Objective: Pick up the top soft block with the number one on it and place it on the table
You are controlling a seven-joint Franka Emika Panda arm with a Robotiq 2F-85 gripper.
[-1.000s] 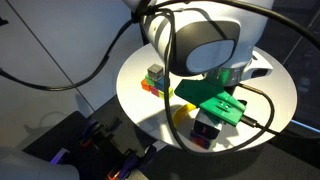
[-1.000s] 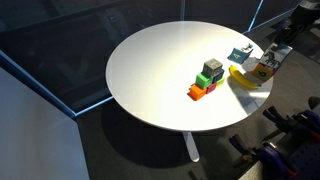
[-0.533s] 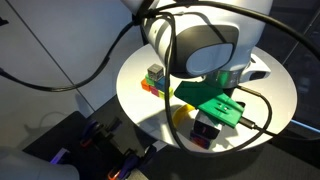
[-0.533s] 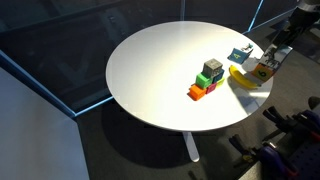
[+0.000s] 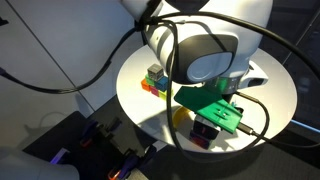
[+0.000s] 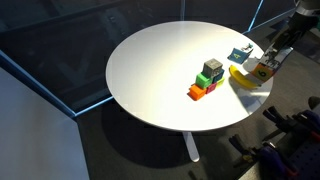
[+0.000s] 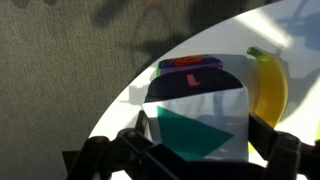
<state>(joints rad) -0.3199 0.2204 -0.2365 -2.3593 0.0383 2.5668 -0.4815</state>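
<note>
My gripper will make the top soft block (image 7: 195,130) squash inward and crease between the gripper's fingers when I lift the block, because its rounded edge (image 7: 196,98) bulges like padding.
In the wrist view the top soft block (image 7: 200,125), white with a teal-green triangle and with a red mark on its dark side, sits on a red and purple block. My gripper (image 7: 202,142) is open and straddles the block, one dark finger (image 7: 135,148) at its left side and one at its right, both close to its faces. In an exterior view my arm covers part of the stack, and the stack's dark and red-purple sides show under the green wrist mount (image 5: 215,107). In an exterior view my gripper (image 6: 279,52) hangs over the stack (image 6: 263,69) at the white table's edge (image 6: 150,60).
A yellow banana (image 7: 268,88) lies right beside the stack and also shows in an exterior view (image 6: 243,79). A multicoloured block cluster (image 6: 208,78) stands nearer the table's middle. A small teal and white piece (image 6: 238,55) lies by the banana's end. Dark floor surrounds the table.
The arm and its green wrist mount have sunk slightly towards the stack. The blocks and the banana have not moved.
</note>
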